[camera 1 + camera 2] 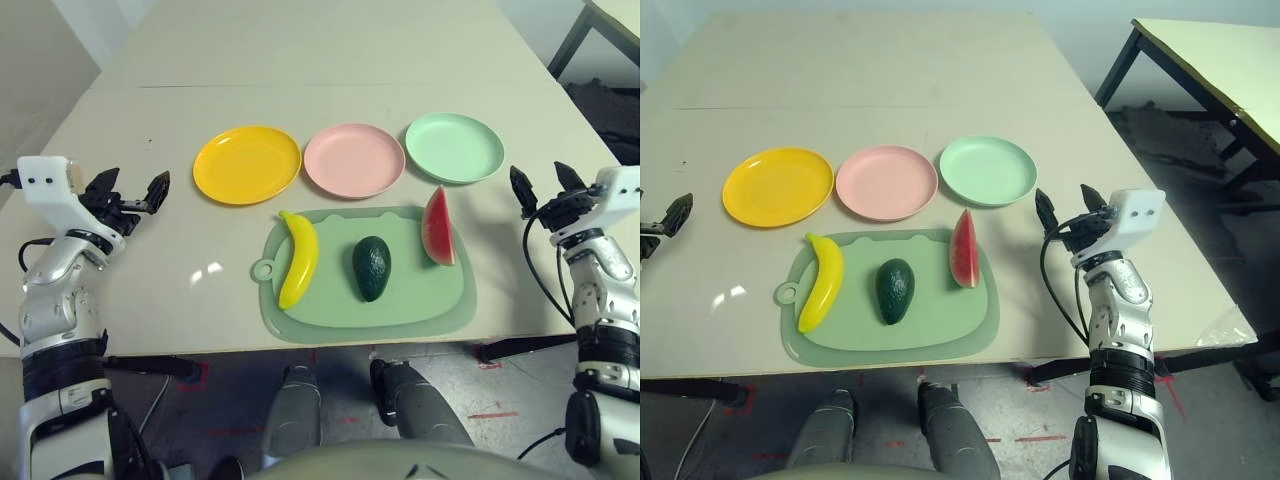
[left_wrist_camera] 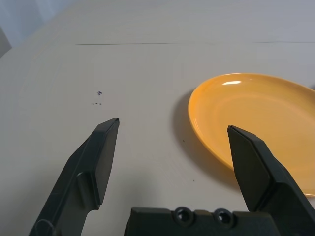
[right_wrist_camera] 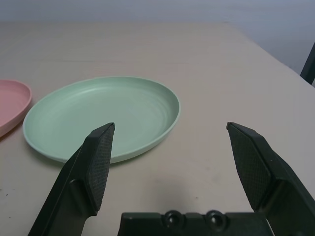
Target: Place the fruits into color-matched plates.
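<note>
The mint green plate (image 1: 455, 148) is beside my right gripper, which points ahead. So my right gripper should move back and turn inward over the mat to grab the watermelon wedge (image 1: 438, 230).
A yellow banana (image 1: 298, 258), a dark green avocado (image 1: 372, 267) and a red watermelon wedge (image 1: 438, 227) lie side by side on a pale green mat (image 1: 420, 305). Behind the mat stand a yellow plate (image 1: 247, 163), a pink plate (image 1: 354, 159) and a mint green plate (image 1: 454, 147) in a row, all bare. My left gripper (image 1: 132, 187) hovers open at the table's left, short of the yellow plate (image 2: 256, 113). My right gripper (image 1: 542, 182) hovers open at the right, beside the mint green plate (image 3: 103, 115).
The beige table (image 1: 300, 60) stretches far back behind the plates. A second table (image 1: 1230, 60) stands off to the right across a gap of floor. The near table edge runs just in front of the mat.
</note>
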{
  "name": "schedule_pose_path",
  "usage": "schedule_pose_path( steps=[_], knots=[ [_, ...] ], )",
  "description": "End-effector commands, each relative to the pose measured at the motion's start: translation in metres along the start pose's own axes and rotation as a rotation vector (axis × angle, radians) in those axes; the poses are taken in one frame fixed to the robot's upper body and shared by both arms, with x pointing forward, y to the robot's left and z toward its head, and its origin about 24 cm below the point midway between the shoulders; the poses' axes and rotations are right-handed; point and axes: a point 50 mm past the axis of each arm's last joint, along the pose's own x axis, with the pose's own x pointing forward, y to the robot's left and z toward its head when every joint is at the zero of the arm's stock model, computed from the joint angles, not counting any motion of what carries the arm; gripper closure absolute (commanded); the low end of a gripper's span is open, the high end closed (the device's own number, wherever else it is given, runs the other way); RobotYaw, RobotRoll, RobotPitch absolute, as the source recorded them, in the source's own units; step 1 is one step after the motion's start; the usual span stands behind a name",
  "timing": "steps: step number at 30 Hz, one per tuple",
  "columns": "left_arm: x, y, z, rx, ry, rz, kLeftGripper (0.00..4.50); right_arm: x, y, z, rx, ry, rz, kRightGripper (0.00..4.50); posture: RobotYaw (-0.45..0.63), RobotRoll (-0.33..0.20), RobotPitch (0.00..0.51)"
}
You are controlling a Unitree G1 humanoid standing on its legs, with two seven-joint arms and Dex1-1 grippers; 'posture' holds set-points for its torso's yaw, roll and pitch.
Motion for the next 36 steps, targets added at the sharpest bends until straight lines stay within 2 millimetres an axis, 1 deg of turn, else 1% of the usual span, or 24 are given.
schedule_pose_path(
  steps=[1, 3, 6, 9, 11, 14, 15, 17, 18, 21, 22, 24, 25, 28, 30, 31, 32, 33, 36],
  knots=[
    [0.001, -0.003, -0.006, 0.001, 0.007, 0.015, 0.03, 0.001, -0.009, 0.001, 0.002, 0.013, -0.026, 0.0, 0.03, 0.0, 0.201],
    [0.001, -0.006, -0.008, 0.003, 0.006, 0.016, 0.03, 0.004, -0.01, 0.001, 0.0, 0.013, -0.022, 0.0, 0.04, 0.0, 0.204],
    [-0.009, -0.004, -0.009, -0.004, 0.001, 0.037, 0.03, 0.011, -0.008, 0.002, -0.002, 0.013, 0.008, 0.0, 0.06, 0.0, 0.208],
    [-0.016, -0.005, -0.009, 0.002, 0.004, 0.046, 0.03, 0.012, -0.012, 0.002, -0.002, 0.017, 0.01, 0.0, 0.08, 0.0, 0.21],
    [-0.02, -0.001, -0.009, 0.006, 0.008, 0.057, 0.03, 0.012, -0.013, 0.001, -0.002, 0.016, 0.009, 0.0, 0.07, 0.0, 0.208],
    [-0.022, -0.001, -0.004, -0.004, -0.009, 0.046, 0.03, 0.013, -0.016, 0.003, -0.007, 0.012, 0.018, 0.0, 0.06, 0.0, 0.2],
    [-0.021, -0.005, -0.002, -0.006, -0.02, 0.016, 0.03, 0.013, -0.019, 0.005, -0.01, 0.014, 0.02, 0.0, 0.06, 0.0, 0.198],
    [-0.018, -0.02, 0.005, -0.031, -0.046, -0.127, 0.03, 0.013, -0.023, 0.006, -0.006, 0.021, 0.031, 0.0, 0.07, 0.0, 0.197],
    [-0.017, -0.031, 0.012, -0.04, -0.064, -0.24, 0.03, 0.014, -0.025, 0.007, 0.015, 0.026, 0.026, 0.0, 0.07, 0.0, 0.199],
    [-0.017, -0.065, 0.031, -0.054, -0.111, -0.569, 0.03, 0.021, -0.033, 0.018, 0.148, -0.027, -0.033, 0.0, 0.1, 0.0, 0.209],
    [-0.017, -0.076, 0.035, -0.058, -0.115, -0.656, 0.03, 0.023, -0.038, 0.022, 0.179, -0.033, -0.05, 0.0, 0.09, 0.0, 0.205],
    [-0.024, -0.097, 0.04, -0.006, -0.063, -0.897, 0.03, 0.03, -0.051, 0.037, 0.218, -0.042, -0.096, 0.0, 0.06, 0.0, 0.193],
    [-0.027, -0.101, 0.042, 0.017, -0.042, -0.984, 0.03, 0.033, -0.056, 0.049, 0.198, -0.047, -0.097, 0.0, 0.06, 0.0, 0.191],
    [-0.032, -0.108, 0.049, 0.022, -0.042, -1.113, 0.03, 0.04, -0.072, 0.082, 0.072, -0.047, -0.125, 0.0, 0.05, 0.0, 0.2],
    [-0.036, -0.108, 0.053, 0.051, -0.031, -1.191, 0.03, 0.047, -0.074, 0.109, -0.069, -0.026, -0.102, 0.0, 0.05, 0.0, 0.207],
    [-0.038, -0.108, 0.054, 0.062, -0.022, -1.224, 0.03, 0.052, -0.068, 0.121, -0.192, 0.0, -0.035, 0.0, 0.03, 0.0, 0.206],
    [-0.039, -0.109, 0.054, 0.07, -0.016, -1.252, 0.03, 0.055, -0.06, 0.128, -0.311, 0.03, 0.057, 0.0, 0.01, 0.0, 0.202],
    [-0.041, -0.111, 0.054, 0.079, -0.009, -1.283, 0.03, 0.059, -0.049, 0.133, -0.45, 0.069, 0.182, 0.0, 0.0, 0.0, 0.201],
    [-0.042, -0.118, 0.049, 0.114, 0.01, -1.362, 0.03, 0.065, -0.015, 0.139, -0.818, 0.164, 0.556, 0.0, -0.02, 0.0, 0.2]
  ],
)
